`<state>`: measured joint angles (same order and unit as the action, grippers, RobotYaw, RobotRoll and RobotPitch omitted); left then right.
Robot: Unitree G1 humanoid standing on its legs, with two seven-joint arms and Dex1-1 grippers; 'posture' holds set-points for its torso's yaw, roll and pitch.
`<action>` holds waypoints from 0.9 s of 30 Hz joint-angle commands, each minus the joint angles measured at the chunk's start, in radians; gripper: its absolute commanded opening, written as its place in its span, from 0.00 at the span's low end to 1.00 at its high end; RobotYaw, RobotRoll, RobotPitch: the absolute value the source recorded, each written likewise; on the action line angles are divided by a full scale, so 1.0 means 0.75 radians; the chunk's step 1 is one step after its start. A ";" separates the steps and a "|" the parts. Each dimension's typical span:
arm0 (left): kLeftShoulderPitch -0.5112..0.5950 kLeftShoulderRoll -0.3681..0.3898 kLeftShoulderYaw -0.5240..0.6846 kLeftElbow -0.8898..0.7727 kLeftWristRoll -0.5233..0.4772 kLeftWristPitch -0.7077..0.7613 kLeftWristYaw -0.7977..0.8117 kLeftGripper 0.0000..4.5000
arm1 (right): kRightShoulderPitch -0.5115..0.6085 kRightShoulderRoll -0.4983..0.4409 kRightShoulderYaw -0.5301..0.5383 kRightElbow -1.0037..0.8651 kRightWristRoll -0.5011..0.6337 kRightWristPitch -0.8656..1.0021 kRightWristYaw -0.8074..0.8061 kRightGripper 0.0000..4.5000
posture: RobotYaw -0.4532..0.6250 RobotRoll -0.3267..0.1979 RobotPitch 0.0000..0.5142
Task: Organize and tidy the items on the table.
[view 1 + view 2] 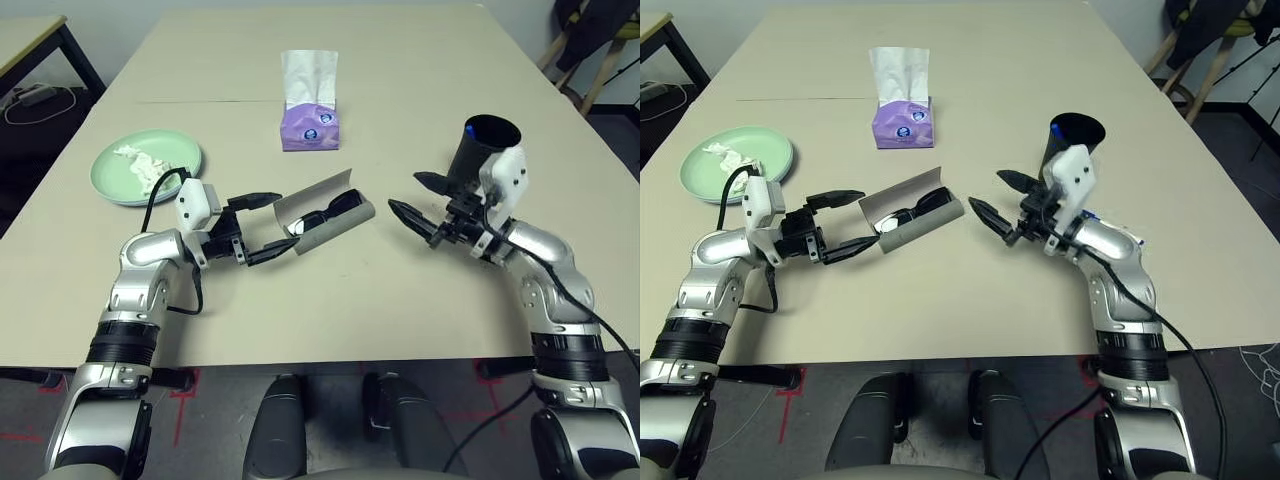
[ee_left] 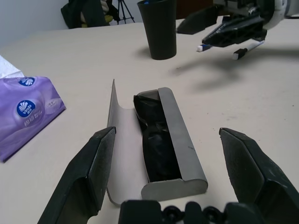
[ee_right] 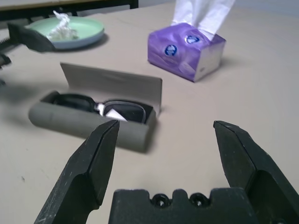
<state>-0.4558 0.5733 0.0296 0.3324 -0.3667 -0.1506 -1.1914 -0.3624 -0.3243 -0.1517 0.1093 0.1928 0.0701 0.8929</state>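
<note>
The grey glasses case's lid (image 1: pixel 312 198) is standing open behind the black sunglasses, so the left gripper should shut its fingers and push the lid over from its far side (image 1: pixel 308 185).
The grey glasses case (image 1: pixel 352 222) lies open mid-table with the black sunglasses (image 1: pixel 332 211) inside; its lid (image 2: pixel 122 149) stands up. My left gripper (image 1: pixel 284 222) is open just left of the case, its fingers (image 2: pixel 88 172) on either side of the case's near end without touching. My right gripper (image 1: pixel 405 194) hovers open to the right of the case. Behind it stands the black cup (image 1: pixel 487 150) with something blue inside. Two white pens (image 2: pixel 247 49) lie by the right gripper. A mint green plate (image 1: pixel 112 182) at the left holds crumpled tissue (image 1: pixel 140 165).
A purple tissue box (image 1: pixel 310 125) stands behind the case near the table's seam (image 1: pixel 200 101). A dark-legged side desk (image 1: pixel 30 40) is at far left, and chair legs (image 1: pixel 600 70) stand past the table's far right corner. The table's front edge (image 1: pixel 330 362) is near my arms.
</note>
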 commanded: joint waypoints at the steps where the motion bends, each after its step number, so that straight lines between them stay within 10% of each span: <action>1: 0.004 0.013 0.021 0.010 0.014 -0.017 0.010 1.00 | 0.024 -0.047 0.024 0.045 0.054 -0.070 0.070 0.99 | 0.53 0.62 0.28; 9: -0.013 0.013 0.051 0.069 0.031 0.016 0.095 1.00 | -0.009 -0.136 0.062 0.083 0.133 -0.115 0.186 0.99 | 0.55 0.62 0.28; 22: -0.132 -0.027 0.062 0.339 0.039 -0.127 -0.006 0.01 | -0.020 -0.119 0.114 0.077 0.159 -0.142 0.150 1.00 | 0.55 0.62 0.30; 27: -0.259 -0.048 0.089 0.526 0.075 -0.146 0.091 0.01 | 0.000 -0.121 0.126 0.045 0.169 -0.136 0.134 1.00 | 0.53 0.62 0.30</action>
<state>-0.6385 0.5420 0.0798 0.6881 -0.3318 -0.2562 -1.1531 -0.3778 -0.4113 -0.0613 0.1593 0.3108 -0.0340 0.9996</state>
